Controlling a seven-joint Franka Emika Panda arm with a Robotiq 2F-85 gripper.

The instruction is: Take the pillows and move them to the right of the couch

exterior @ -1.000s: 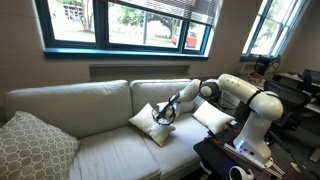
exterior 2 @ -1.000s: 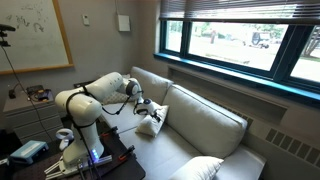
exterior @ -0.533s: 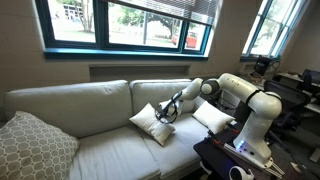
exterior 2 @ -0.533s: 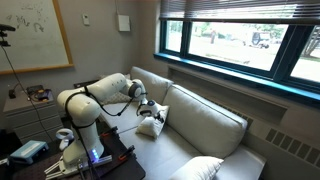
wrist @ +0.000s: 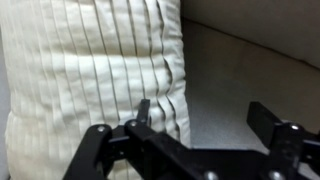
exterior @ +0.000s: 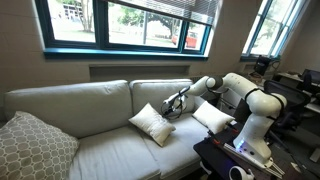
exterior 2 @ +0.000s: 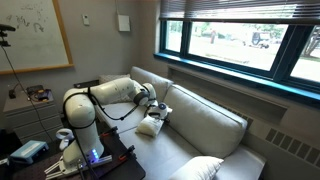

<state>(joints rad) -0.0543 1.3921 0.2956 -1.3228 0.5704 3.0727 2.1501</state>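
Note:
My open gripper is on both sides of the pleated white pillow's edge, with mostly couch under it. I should move over the pillow and pinch its fabric before I lift.
One white pillow lies on the right seat cushion of the beige couch. It also shows in an exterior view. A second white pillow leans at the couch's right end by the arm. My gripper hovers just above and to the right of the first pillow, open and empty; it also shows in an exterior view. In the wrist view the pleated white pillow fills the left. My open gripper has its left finger at the pillow's edge, with bare couch fabric between the fingers.
A larger grey patterned pillow sits at the couch's left end, and also shows in an exterior view. Windows run along the wall behind the couch. The robot base and a dark table stand by the right arm of the couch.
The gripper has moved sideways to the right of the first pillow. The pillow now rests on the seat cushion.

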